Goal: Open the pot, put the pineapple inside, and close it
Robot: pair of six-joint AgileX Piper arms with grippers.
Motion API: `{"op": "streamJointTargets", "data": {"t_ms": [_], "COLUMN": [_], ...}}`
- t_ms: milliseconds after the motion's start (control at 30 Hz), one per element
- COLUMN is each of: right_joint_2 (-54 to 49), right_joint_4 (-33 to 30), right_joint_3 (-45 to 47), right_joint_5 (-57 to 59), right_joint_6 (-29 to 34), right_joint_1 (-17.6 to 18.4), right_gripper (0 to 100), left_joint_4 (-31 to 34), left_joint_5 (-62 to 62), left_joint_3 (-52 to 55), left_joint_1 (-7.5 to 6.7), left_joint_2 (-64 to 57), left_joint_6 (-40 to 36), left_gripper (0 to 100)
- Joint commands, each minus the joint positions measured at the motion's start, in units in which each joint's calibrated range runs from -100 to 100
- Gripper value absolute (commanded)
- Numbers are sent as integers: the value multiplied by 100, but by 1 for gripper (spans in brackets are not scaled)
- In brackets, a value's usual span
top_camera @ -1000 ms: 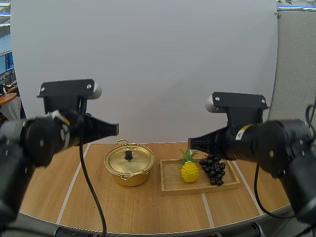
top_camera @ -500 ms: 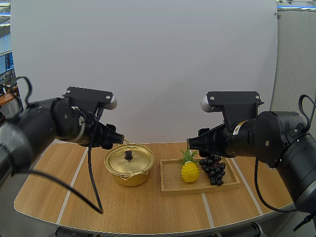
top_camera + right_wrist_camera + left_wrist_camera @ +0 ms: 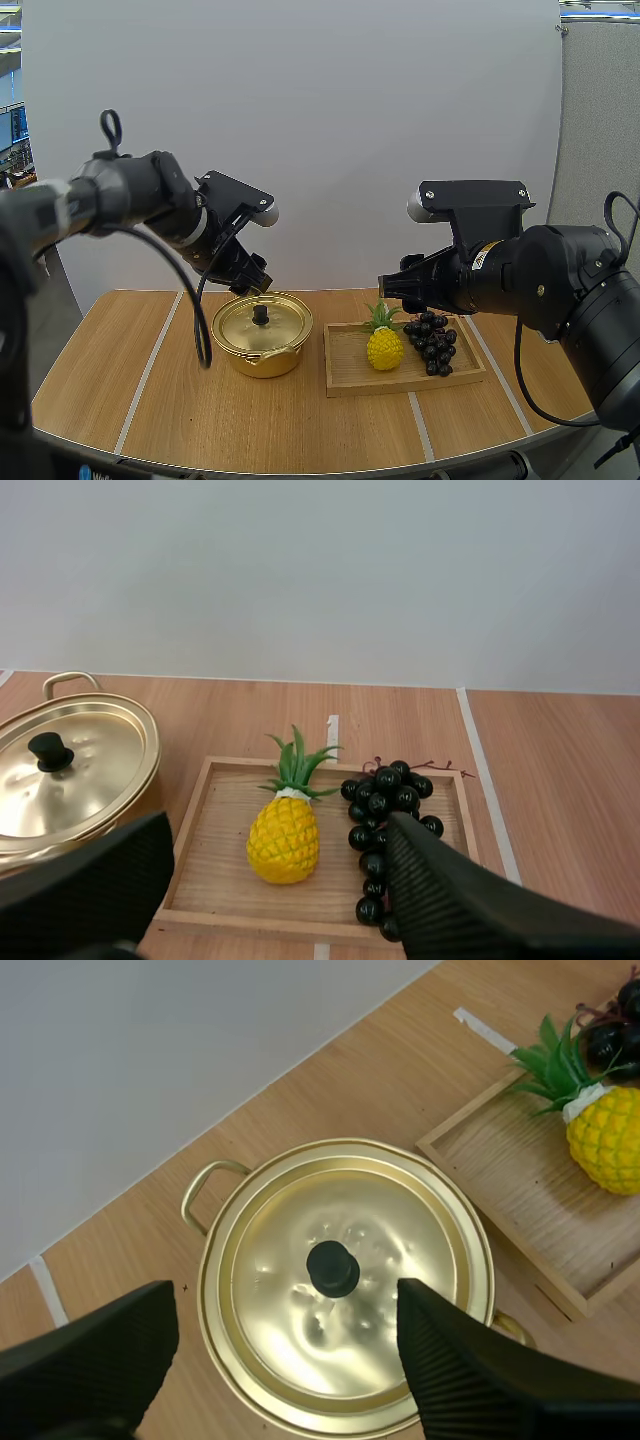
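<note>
The lid's unclasped round rim (image 3: 222,342) rests on top of the pot. The lid will come off in one piece when I lift, and the pot will stay standing.
A golden pot (image 3: 262,335) stands left of centre on the table, its lid on and a black knob (image 3: 260,314) on top. To its right a yellow pineapple (image 3: 385,346) with green leaves lies on its side on a wooden tray (image 3: 400,381). My left gripper (image 3: 252,281) hovers just behind and above the pot. In the left wrist view its fingers stand wide apart on either side of the lid (image 3: 380,1240), so the left gripper (image 3: 285,1300) is open and empty. My right gripper (image 3: 392,290) hangs above the tray's back edge. The right gripper (image 3: 278,825) is also open, framing the pineapple (image 3: 284,842) below.
A bunch of black grapes (image 3: 432,343) lies on the tray right of the pineapple, close beside it (image 3: 385,820). The pot (image 3: 70,770) sits a short gap left of the tray (image 3: 190,850). Bare wooden table spreads in front and to the far left.
Both grippers went from shut to open. My left arm swung forward and right until it hung over the pot. The right arm shifted only slightly.
</note>
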Motion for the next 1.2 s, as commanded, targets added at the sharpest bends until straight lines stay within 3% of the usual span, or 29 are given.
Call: {"op": "streamJointTargets", "data": {"t_ms": [0,133,567,1167], "right_joint_2": [-18,-18,-18,-18], "right_joint_4": [-11,-11,-11,-11], "right_joint_3": [-45,-45,-45,-45], "right_joint_5": [-134,-134,-134,-134], "right_joint_6": [-57,-57,-57,-57], "right_joint_1": [-19,-19,-19,-19], "right_gripper": [100,100,100,100], "left_joint_4": [49,87,157,255], "left_joint_5": [589,466,485,327], "left_joint_3": [-616,-744,-1251,-1251], "left_joint_1": [-204,-285,-285,-285], "left_joint_2": [1102,1551,2535,2836], "left_joint_6": [156,156,156,114], "left_gripper": [100,100,100,100]}}
